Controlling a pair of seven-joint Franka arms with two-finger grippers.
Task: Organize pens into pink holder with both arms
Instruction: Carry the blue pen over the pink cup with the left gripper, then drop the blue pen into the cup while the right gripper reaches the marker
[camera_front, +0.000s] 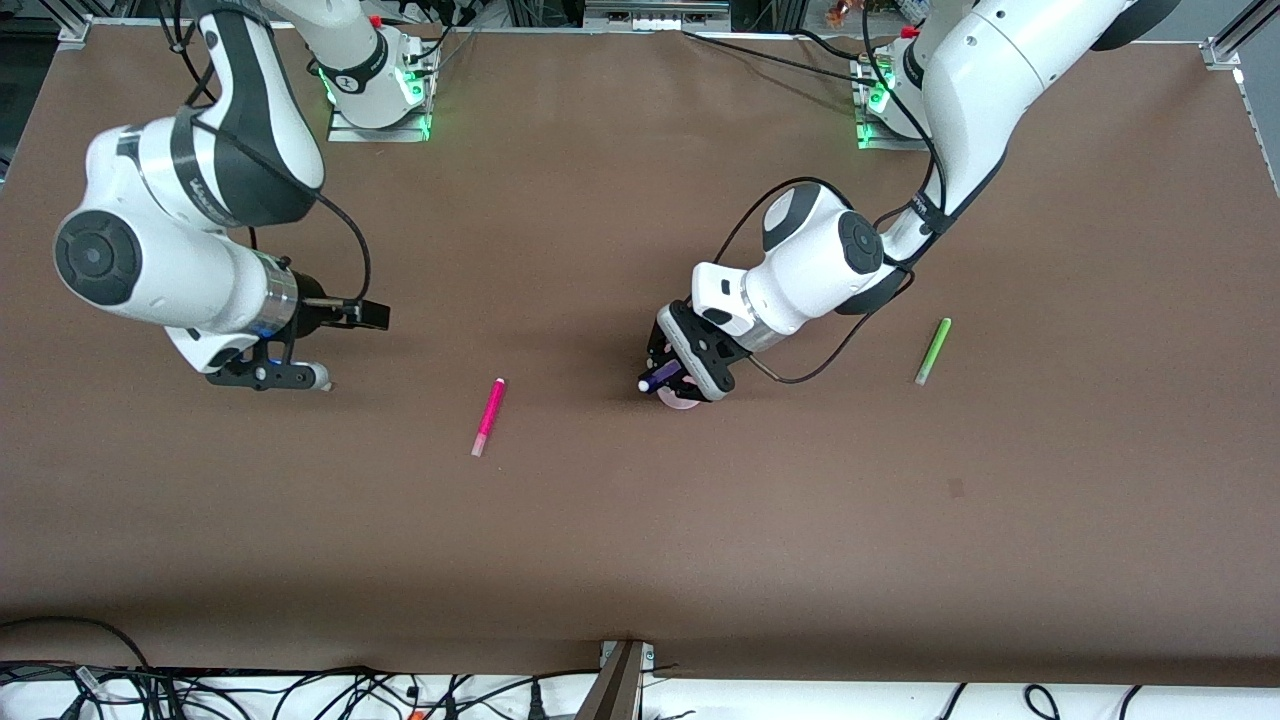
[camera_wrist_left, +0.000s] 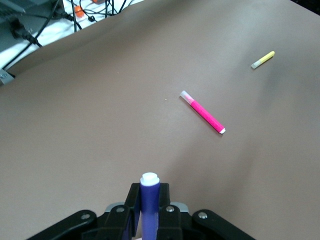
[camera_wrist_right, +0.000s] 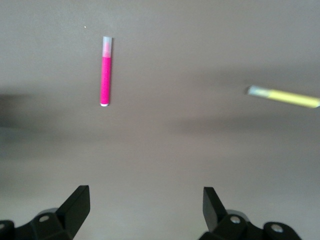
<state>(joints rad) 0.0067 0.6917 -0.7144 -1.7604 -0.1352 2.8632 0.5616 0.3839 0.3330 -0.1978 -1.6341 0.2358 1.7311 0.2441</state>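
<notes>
The pink holder's rim (camera_front: 679, 401) is much wider than the pen, so I expect the magenta pen (camera_front: 488, 418) to lean with its end sticking out when the robot drops it in.
My left gripper (camera_front: 678, 378) is shut on the dark purple pen (camera_front: 658, 379), whose pale end points toward the right arm's end of the table. It hangs right over the pink holder (camera_front: 684, 403), of which only a pale rim shows. In the left wrist view the purple pen (camera_wrist_left: 149, 197) stands between the fingers of the left gripper (camera_wrist_left: 149, 192). The magenta pen (camera_front: 488, 416) lies on the table between the arms. The light green pen (camera_front: 933, 351) lies toward the left arm's end. My right gripper (camera_front: 318, 348) is open and empty (camera_wrist_right: 145, 200). The yellow pen (camera_wrist_right: 285, 96) lies near it.
The brown table (camera_front: 640, 540) has its front edge at a strip of cables (camera_front: 300, 690). The magenta pen (camera_wrist_left: 202, 112) and yellow pen (camera_wrist_left: 263, 59) also show in the left wrist view. The magenta pen (camera_wrist_right: 105, 71) shows in the right wrist view too.
</notes>
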